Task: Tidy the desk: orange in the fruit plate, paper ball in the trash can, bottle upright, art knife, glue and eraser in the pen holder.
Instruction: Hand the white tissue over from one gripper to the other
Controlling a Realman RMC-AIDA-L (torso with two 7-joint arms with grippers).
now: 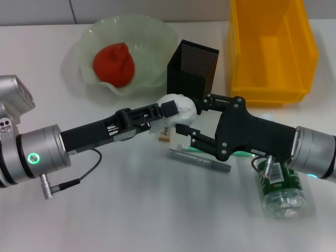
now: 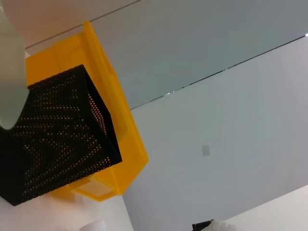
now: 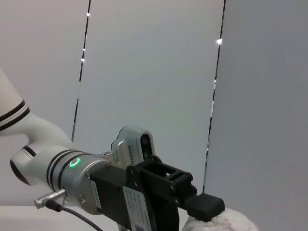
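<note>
The paper ball is in my left gripper, far from the trash can [image 1: 273, 58], so my right gripper should take hold of the paper ball's free side [image 1: 188, 109] and carry the paper ball to the trash can.
My left gripper [image 1: 174, 110] is shut on the white paper ball [image 1: 182, 106] and holds it above the desk, in front of the black mesh pen holder [image 1: 193, 65]. My right gripper [image 1: 193, 116] is shut on the ball's right part. The orange [image 1: 113, 64] lies in the pale green fruit plate [image 1: 89, 37]. The yellow trash can [image 1: 273, 47] stands at the back right. The bottle [image 1: 278, 190] lies on its side under my right arm. The eraser [image 1: 166, 134] lies below the ball. A grey pen-like tool [image 1: 202, 161] lies beside it.
A green and white stick [image 1: 190, 149] is partly hidden under my right gripper. The left wrist view shows the pen holder [image 2: 53, 144] against the trash can [image 2: 108, 91]. The right wrist view shows my left gripper [image 3: 192, 204] on the ball [image 3: 226, 222].
</note>
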